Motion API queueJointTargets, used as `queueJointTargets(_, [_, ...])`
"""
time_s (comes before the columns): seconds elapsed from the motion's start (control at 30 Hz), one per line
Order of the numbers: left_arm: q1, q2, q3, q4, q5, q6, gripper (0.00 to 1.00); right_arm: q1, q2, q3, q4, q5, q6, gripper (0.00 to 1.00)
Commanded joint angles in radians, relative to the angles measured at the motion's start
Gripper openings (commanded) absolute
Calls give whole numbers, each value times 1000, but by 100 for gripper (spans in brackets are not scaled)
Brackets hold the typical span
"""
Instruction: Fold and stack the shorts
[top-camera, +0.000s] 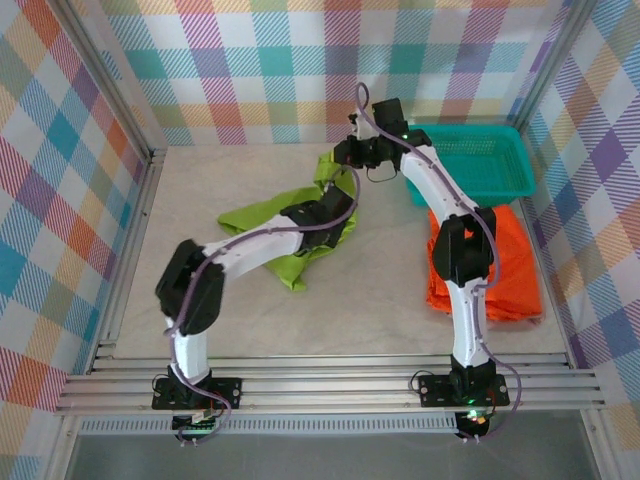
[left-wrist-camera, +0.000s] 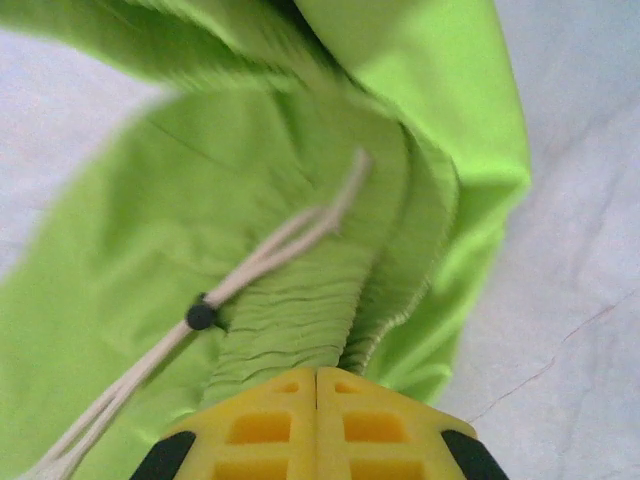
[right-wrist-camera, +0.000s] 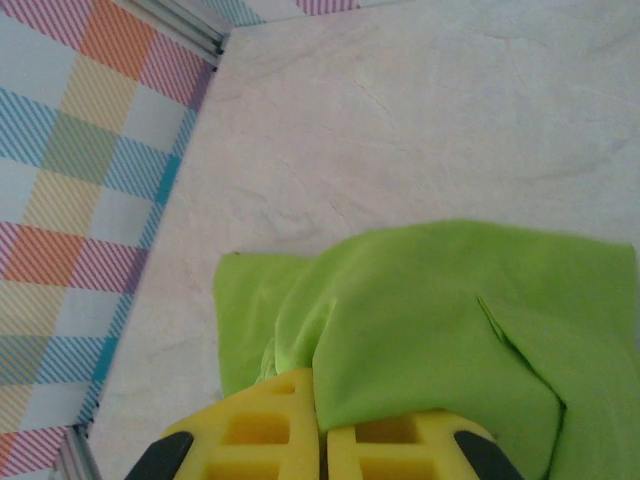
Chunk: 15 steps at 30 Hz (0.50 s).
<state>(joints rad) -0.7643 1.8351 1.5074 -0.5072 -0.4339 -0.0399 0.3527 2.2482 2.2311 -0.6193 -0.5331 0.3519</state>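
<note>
The green shorts' waistband (left-wrist-camera: 298, 315) lies bunched at my left gripper, so next I open both grippers and take the waistband by its ends to spread it.
The lime green shorts (top-camera: 262, 215) lie crumpled across the middle of the table, with one end lifted towards the back. My left gripper (top-camera: 332, 218) is shut on their gathered waistband (left-wrist-camera: 300, 310), the yellow fingertips (left-wrist-camera: 290, 395) pressed together over the fabric. A white drawstring (left-wrist-camera: 270, 255) with a black toggle (left-wrist-camera: 201, 317) runs across the cloth. My right gripper (top-camera: 342, 156) is shut on another edge of the green shorts (right-wrist-camera: 450, 320), which drape over one finger (right-wrist-camera: 265, 420). The orange shorts (top-camera: 510, 265) lie flat at the right, partly under the right arm.
A teal mesh basket (top-camera: 490, 150) stands at the back right, just behind the orange shorts. Plaid walls enclose the table on three sides; one wall (right-wrist-camera: 70, 200) is close to the right gripper. Bare tabletop (top-camera: 370, 300) lies in front of the green shorts.
</note>
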Motion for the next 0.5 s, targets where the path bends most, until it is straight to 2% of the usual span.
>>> queueJointTargets(0.0, [41,-162,-2,-40,6,-9,0,-3,55,125,51,-104,83,6])
queueJointTargets(0.2, [35,-361,48,-86,78,8,0,16,260,482,194,-228,308,6])
queueJointTargets(0.33, [-16,-439,48,-92,42,10,0,22,290,506,398,-217,446,6])
queueJointTargets(0.47, [-14,-492,2,-85,2,-47,0,22,265,502,349,-183,401,7])
